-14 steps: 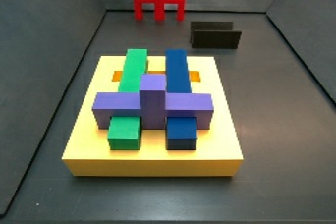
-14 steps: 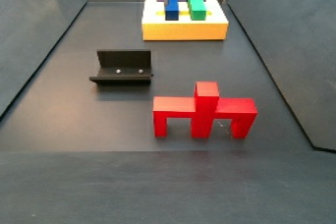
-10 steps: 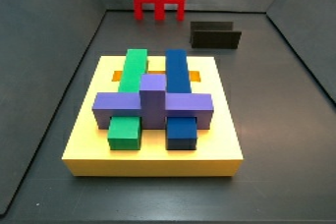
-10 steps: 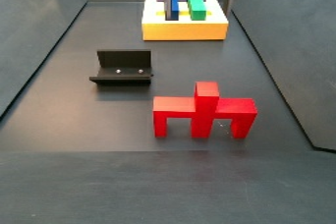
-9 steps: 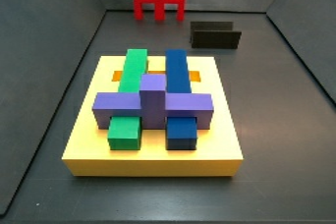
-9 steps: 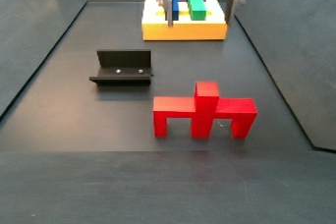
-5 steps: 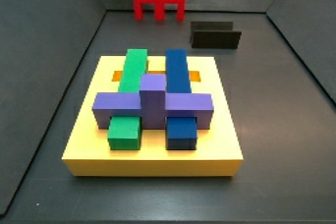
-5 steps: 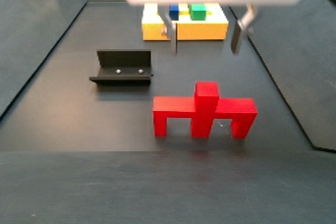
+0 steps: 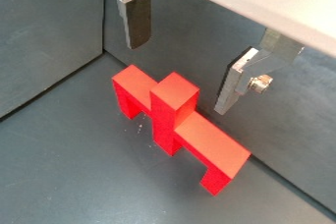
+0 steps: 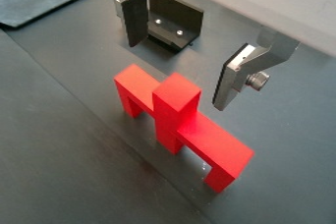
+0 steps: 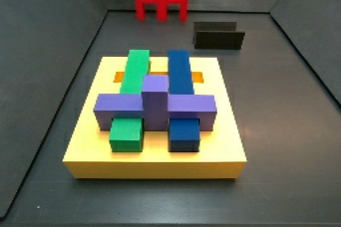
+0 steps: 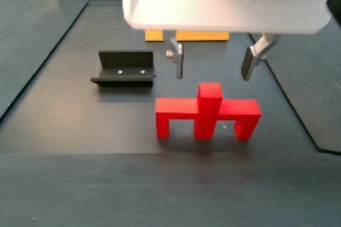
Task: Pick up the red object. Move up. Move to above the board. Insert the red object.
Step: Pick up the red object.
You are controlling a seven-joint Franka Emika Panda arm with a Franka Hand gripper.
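Note:
The red object (image 11: 163, 2) will sit astride the green and blue blocks when I push it in, since the orange slots (image 11: 197, 77) are just outside those blocks.
The red object (image 12: 206, 114) stands on the dark floor, a bar on two legs with a post in the middle; both wrist views show it (image 9: 171, 120) (image 10: 178, 120), and a side view shows it at the far end (image 11: 162, 4). My gripper (image 12: 212, 64) hangs open just above it, one finger on each side of the post and nothing between them (image 9: 184, 56) (image 10: 184, 51). The yellow board (image 11: 154, 161) carries green, blue and purple blocks and sits apart from the gripper.
The fixture (image 12: 124, 69) stands on the floor beside the red object, also seen in a wrist view (image 10: 174, 22) and near the red object in a side view (image 11: 218, 37). Grey walls close in the floor on the sides.
The gripper has come lower above the red object, staying open. The red object and the board have not moved.

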